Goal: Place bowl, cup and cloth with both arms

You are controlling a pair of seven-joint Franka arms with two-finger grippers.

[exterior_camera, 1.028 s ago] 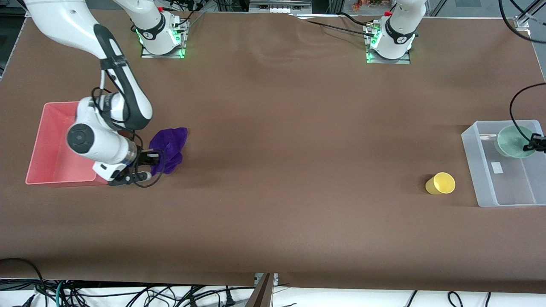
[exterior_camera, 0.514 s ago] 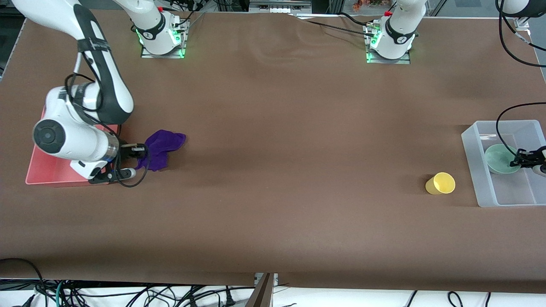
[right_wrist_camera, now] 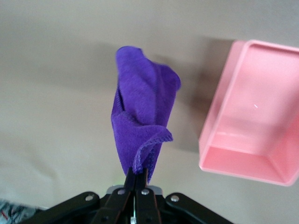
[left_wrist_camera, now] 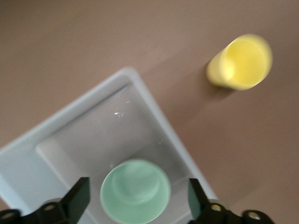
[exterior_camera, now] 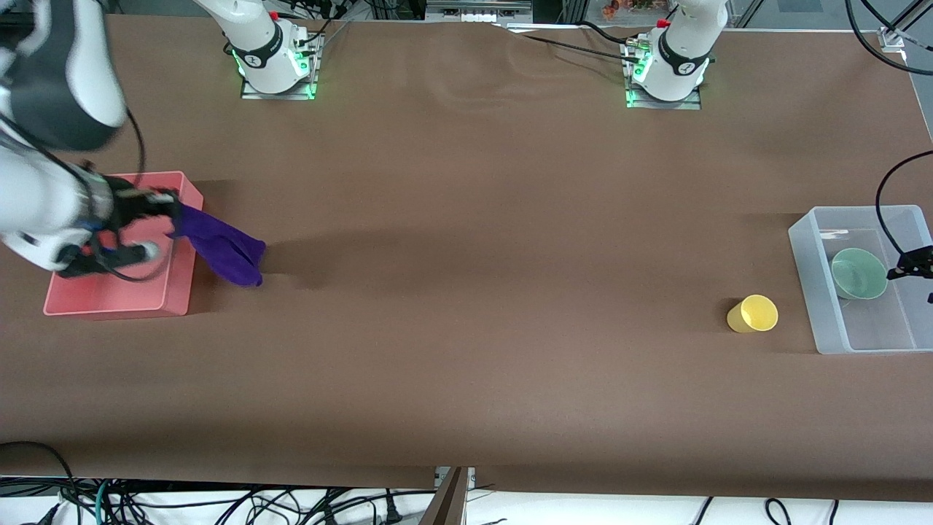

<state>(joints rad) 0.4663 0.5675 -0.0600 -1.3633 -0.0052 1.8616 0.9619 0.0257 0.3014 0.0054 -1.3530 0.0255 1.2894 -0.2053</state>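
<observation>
The yellow cup (exterior_camera: 753, 313) is narrower than the mint-green bowl's empty opening (exterior_camera: 859, 272), so I expect the cup to fit inside the bowl when the robot lowers it there.
My right gripper (exterior_camera: 172, 212) is shut on one end of the purple cloth (exterior_camera: 224, 249) and holds it in the air over the edge of the pink bin (exterior_camera: 109, 305). The cloth hangs slantwise out past the bin's wall, over the table. In the right wrist view the cloth (right_wrist_camera: 142, 119) droops from my shut right gripper (right_wrist_camera: 136, 176), with the pink bin (right_wrist_camera: 243, 144) beside it. The mint-green bowl (exterior_camera: 859, 273) rests in the clear bin (exterior_camera: 810, 271). My left gripper (left_wrist_camera: 138, 187) is open above the bowl (left_wrist_camera: 135, 196) and shows in the front view (exterior_camera: 910, 267). The yellow cup (exterior_camera: 753, 313) sits on the table beside the clear bin.
The clear bin (left_wrist_camera: 154, 109) stands at the left arm's end of the table and the pink bin at the right arm's end. The yellow cup (left_wrist_camera: 240, 63) is just outside the clear bin's wall. Brown cloth covers the table between them.
My right gripper has lifted the cloth off the table and carried it toward the pink bin. My left gripper has let go of the bowl, which now rests in the clear bin.
</observation>
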